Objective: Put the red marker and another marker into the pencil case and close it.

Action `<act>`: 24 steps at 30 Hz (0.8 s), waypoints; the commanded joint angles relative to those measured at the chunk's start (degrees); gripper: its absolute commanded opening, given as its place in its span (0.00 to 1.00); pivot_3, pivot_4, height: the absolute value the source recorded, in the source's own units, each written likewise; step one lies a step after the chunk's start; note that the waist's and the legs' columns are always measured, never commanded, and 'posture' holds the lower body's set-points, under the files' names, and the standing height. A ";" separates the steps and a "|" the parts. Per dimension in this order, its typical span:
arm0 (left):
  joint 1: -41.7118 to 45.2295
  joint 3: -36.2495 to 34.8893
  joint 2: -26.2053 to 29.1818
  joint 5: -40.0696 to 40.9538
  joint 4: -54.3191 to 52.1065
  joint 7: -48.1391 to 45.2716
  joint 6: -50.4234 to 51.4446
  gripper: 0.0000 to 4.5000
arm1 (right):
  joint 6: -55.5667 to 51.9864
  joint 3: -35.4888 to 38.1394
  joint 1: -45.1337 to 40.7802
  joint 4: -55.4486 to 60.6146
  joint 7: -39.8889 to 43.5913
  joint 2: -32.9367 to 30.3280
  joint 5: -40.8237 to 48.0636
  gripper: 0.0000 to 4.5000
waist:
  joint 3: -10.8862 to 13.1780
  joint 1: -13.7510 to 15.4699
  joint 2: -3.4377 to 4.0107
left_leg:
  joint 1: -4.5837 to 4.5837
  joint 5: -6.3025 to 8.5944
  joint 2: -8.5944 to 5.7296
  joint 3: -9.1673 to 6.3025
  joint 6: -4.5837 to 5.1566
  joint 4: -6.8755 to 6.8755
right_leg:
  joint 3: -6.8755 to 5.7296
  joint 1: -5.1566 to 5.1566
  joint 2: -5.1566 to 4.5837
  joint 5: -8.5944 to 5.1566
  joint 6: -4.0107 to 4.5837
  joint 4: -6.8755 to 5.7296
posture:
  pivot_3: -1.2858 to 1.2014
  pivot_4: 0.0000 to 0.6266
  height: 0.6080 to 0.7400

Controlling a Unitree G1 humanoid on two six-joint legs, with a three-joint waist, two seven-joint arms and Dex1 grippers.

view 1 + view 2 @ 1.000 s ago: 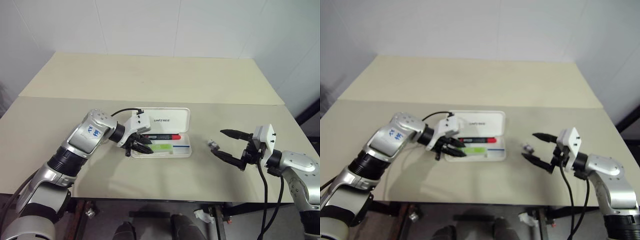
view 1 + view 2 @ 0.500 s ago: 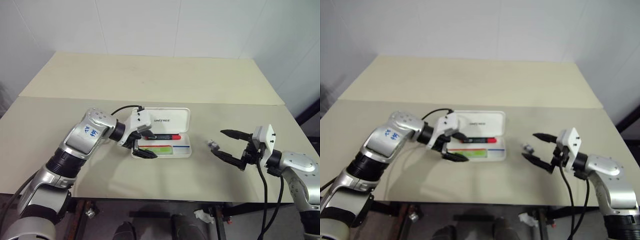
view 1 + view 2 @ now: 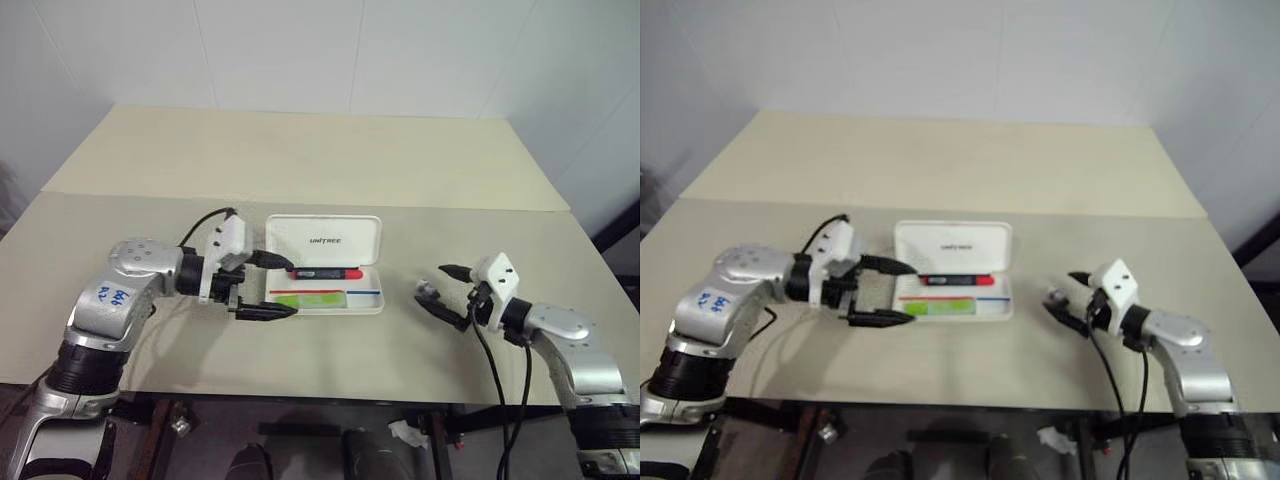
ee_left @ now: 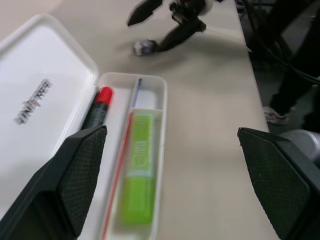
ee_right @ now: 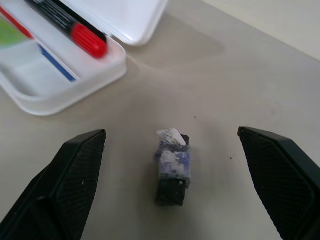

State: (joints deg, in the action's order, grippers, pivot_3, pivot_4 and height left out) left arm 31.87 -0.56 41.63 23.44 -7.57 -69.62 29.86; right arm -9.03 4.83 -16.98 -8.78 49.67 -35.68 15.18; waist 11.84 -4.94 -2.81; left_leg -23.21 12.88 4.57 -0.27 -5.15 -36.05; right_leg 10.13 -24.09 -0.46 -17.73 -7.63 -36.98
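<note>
The small black object [image 5: 173, 171] is outside the pencil case, so next my right gripper puts the object into the tray's empty end [image 3: 363, 301] before the lid closes.
The white pencil case [image 3: 345, 228] lies open at the table's middle, its lid folded back. In its tray the red marker [image 3: 325, 272] lies along the hinge side, and the other marker, a flat light-green highlighter [image 3: 310, 299], lies beside it nearer me. My left gripper [image 3: 275, 286] hovers just left of the case, open and holding nothing, its fingers pointing at the tray. The left wrist view looks over the highlighter [image 4: 140, 165] and red marker [image 4: 97, 107]. My right gripper [image 3: 438, 288] is open, to the right of the case.
A small black object with a white and blue scrap [image 5: 172, 165] lies on the table between my right gripper's open fingers, right of the case. The table's far half and its left and right sides are bare. The table's front edge runs just below both arms.
My left gripper opened wide and drew back to the left, off the case, leaving the highlighter in the tray. My right gripper moved down and inward to straddle the small black object.
</note>
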 commanded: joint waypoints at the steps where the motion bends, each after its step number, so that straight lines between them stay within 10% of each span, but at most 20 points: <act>1: -0.79 -5.09 0.07 3.69 0.86 -0.26 -2.68 1.00 | 1.19 0.00 -1.55 -2.14 -0.74 0.27 -0.99 1.00 | 0.00 0.00 0.00 | 0.00 0.00 0.00 0.00 0.00 0.00 | 0.00 0.00 0.00 0.00 0.00 0.00 | 0.52 0.24 1.00; 20: -12.52 -18.67 6.88 10.70 11.31 -13.09 -14.96 1.00 | -1.23 -1.54 -3.47 -7.32 -0.63 1.70 -2.69 1.00 | -0.03 -1.74 -0.05 | 0.33 -0.03 0.02 0.02 0.05 0.04 | 0.00 0.47 -0.05 0.12 0.30 0.52 | 0.52 0.24 1.00; 24: -11.35 -18.87 7.46 9.69 15.53 -14.10 -19.11 1.00 | -1.97 -1.80 -3.05 -6.36 -0.55 1.66 -2.82 0.73 | -0.04 -1.80 -0.06 | 0.32 -0.02 0.03 0.03 0.05 0.20 | -0.02 0.47 -0.07 0.12 0.30 0.68 | 0.52 0.24 1.00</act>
State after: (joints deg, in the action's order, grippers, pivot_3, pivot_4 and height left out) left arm 19.53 -17.72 47.93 33.24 7.65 -83.35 12.64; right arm -10.09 2.80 -21.04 -15.23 49.66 -33.29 13.08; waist 11.81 -6.74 -2.87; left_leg -22.89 12.85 4.61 -0.24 -5.11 -35.83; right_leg 10.11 -23.62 -0.52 -17.61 -7.34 -36.27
